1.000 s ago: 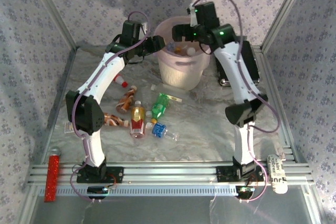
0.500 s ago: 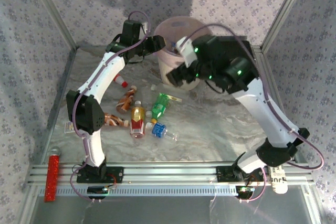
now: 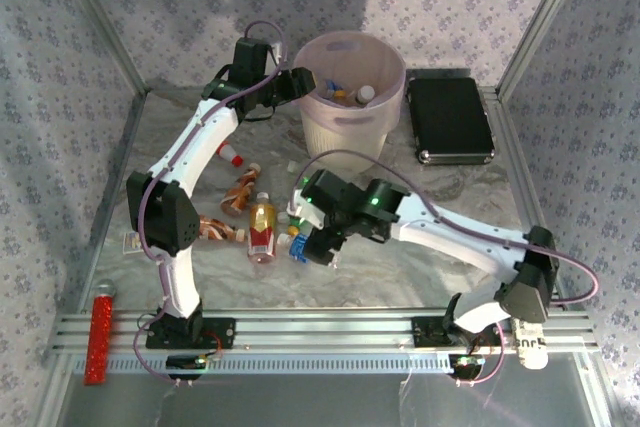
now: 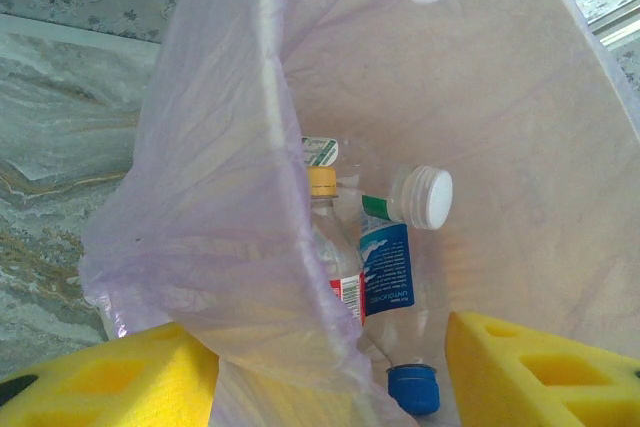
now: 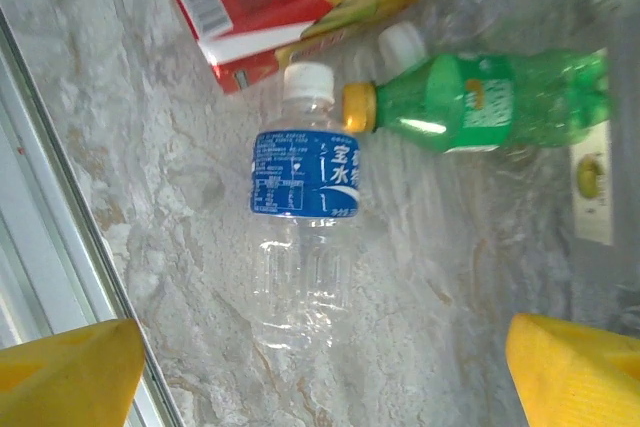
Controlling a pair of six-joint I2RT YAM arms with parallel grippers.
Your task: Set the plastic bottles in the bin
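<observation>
The open fingers of the robot's right gripper are set across the narrow width of the clear bottle (image 5: 302, 272), so the robot should now lower them until they are on either side of its blue label (image 5: 305, 174), then close them.
The bin (image 3: 350, 137) stands at the back of the table with several bottles inside, one with a white cap (image 4: 428, 197) and one with a blue cap (image 4: 413, 387). My left gripper (image 3: 300, 82) straddles its rim (image 4: 250, 277) and is part open, one finger outside and one inside. My right gripper (image 5: 322, 332) hangs open just above a clear bottle with a blue label (image 5: 303, 187) lying on the table (image 3: 305, 248), not touching it. Beside it lie a green bottle (image 5: 480, 102) and an amber bottle with a red label (image 3: 262, 227). Brown bottles (image 3: 240, 190) lie further left.
A flat black case (image 3: 452, 117) lies right of the bin. A red bar (image 3: 100, 337) rests at the near left corner. A metal frame rail (image 5: 50, 207) runs close to the clear bottle in the right wrist view. Patterned walls enclose the table.
My right arm has swung from above the bin down to the table and now hovers over the blue-labelled bottle, jaws still wide. The left arm has stayed at the bin's rim.
</observation>
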